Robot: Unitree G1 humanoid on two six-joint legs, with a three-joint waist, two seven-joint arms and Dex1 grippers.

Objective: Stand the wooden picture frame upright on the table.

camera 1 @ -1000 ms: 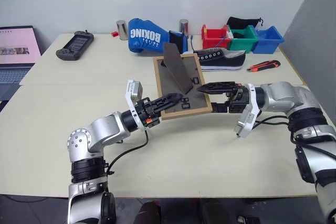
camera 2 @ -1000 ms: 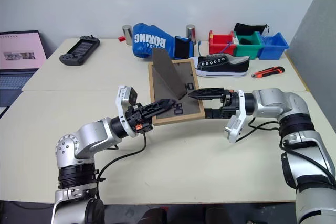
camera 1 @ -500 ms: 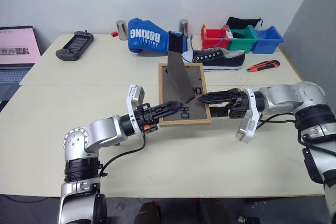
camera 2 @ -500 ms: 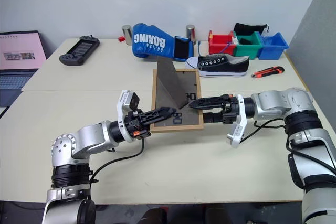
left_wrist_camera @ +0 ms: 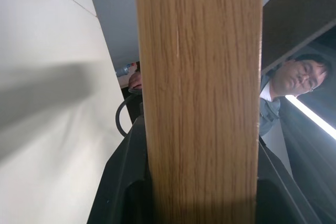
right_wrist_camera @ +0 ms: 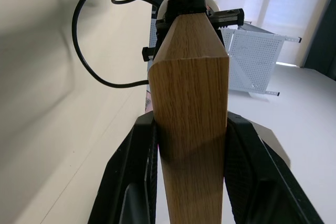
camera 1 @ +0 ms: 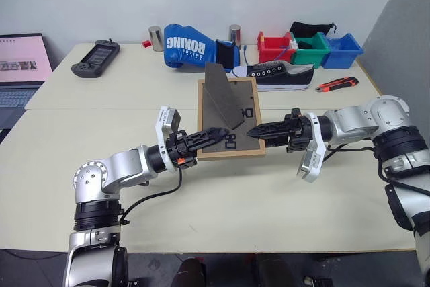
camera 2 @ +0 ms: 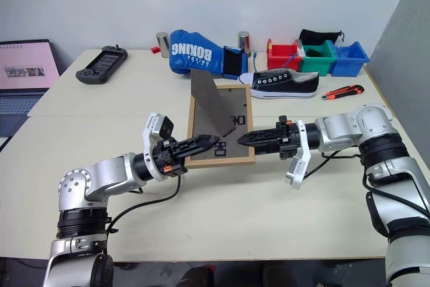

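The frame's back [camera 1: 246, 104] is facing up, and my left gripper has hold of the frame's corner. Next, my left gripper lets go and moves away before my right gripper turns the frame upright.
The wooden picture frame [camera 1: 247, 102] is held a little above the table [camera 1: 222, 199], dark grey back facing up and its fold-out stand [camera 1: 222, 95] sticking up. My left gripper [camera 1: 218, 134] is shut on the frame's near left corner. In the left wrist view the light wood edge [left_wrist_camera: 199, 93] runs between the black fingers [left_wrist_camera: 123, 182]. My right gripper [camera 1: 255, 132] is shut on the near right corner. In the right wrist view that corner [right_wrist_camera: 191, 114] sits between its fingers [right_wrist_camera: 131, 171]. The photo side is hidden.
At the back of the table lie a blue boxing glove [camera 1: 190, 46], a black sneaker [camera 1: 282, 75], coloured bins [camera 1: 309, 48], a utility knife [camera 1: 336, 85], a game controller [camera 1: 97, 57] and two metal cans [camera 1: 156, 38]. A laptop [camera 1: 20, 65] stands far left. A person [left_wrist_camera: 294, 77] is beyond the frame.
My right gripper has closed from wide open onto the frame's near right corner. The frame has turned from skewed to square with the table. The left gripper has kept its hold.
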